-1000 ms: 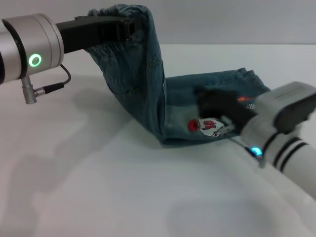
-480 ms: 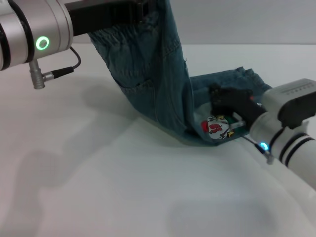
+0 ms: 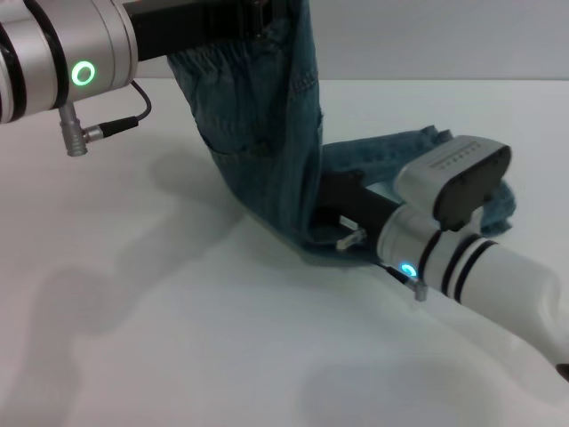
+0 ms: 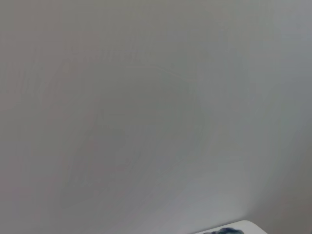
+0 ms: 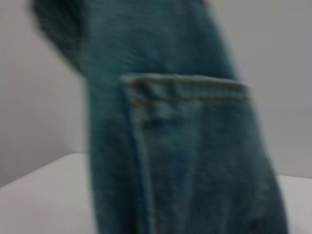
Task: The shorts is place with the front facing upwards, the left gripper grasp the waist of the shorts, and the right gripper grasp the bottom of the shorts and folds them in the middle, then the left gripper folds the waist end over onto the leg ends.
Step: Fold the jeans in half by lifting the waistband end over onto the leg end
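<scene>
My right arm blocks the leg ends (image 3: pixel 500 212) and should clear before my left gripper folds the waist there.
The blue-green denim shorts (image 3: pixel 267 133) hang in a long fold from my left gripper (image 3: pixel 253 16), which is high at the back and shut on the gathered waist of the shorts (image 3: pixel 213 58). Their lower part lies on the white table (image 3: pixel 178 338) and runs right behind my right arm. My right gripper (image 3: pixel 342 213) is pressed in against the foot of the hanging denim, low over the table. The bottom of the shorts is hidden by that arm. A stitched patch pocket (image 5: pixel 185 146) fills the right wrist view. A scrap of denim (image 4: pixel 226 230) shows in the left wrist view.
A plain grey wall (image 4: pixel 146 97) stands behind the table. A cable with a metal plug (image 3: pixel 76 138) hangs under my left wrist. The grey boxy module (image 3: pixel 458 173) on my right arm rises above the flat denim.
My left gripper rose and went right with the waist, then held. My right gripper slid left up to the hanging denim, and its arm now covers the printed figure.
</scene>
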`<state>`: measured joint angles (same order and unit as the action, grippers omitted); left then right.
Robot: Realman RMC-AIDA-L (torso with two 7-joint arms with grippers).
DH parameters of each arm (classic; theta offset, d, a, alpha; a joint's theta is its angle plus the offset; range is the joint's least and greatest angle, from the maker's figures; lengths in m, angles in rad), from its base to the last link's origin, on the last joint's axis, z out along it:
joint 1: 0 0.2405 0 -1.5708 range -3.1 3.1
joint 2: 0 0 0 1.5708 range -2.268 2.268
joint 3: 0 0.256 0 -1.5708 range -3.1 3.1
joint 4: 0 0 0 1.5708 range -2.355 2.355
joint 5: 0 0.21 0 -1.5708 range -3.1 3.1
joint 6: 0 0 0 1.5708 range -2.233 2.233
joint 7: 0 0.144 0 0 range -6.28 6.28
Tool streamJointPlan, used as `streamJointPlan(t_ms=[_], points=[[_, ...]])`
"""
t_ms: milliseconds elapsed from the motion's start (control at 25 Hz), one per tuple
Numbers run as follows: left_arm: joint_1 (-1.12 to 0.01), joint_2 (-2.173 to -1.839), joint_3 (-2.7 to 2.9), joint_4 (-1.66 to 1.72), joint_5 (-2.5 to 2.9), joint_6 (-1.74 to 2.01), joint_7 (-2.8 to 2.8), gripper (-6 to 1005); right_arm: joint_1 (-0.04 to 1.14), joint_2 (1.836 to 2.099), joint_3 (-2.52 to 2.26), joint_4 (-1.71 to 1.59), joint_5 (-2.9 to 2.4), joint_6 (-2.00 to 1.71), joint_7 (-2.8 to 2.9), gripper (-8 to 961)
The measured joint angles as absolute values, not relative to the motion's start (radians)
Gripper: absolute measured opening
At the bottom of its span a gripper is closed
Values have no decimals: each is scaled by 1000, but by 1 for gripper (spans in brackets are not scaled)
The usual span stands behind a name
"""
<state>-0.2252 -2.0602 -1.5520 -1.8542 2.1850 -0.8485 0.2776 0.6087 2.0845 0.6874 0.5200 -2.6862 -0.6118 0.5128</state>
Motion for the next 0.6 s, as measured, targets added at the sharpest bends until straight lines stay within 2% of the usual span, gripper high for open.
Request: streamJointPlan(t_ms=[360,600], points=[[-223,-2059,-1550,-1850,2185,-844,278,85,652,2086,637,558,-2686,-592,514,1],[-215,-2059,-1552,-1849,2186,-843,278,85,603,2080,675,536,-2687,-595,502,1]])
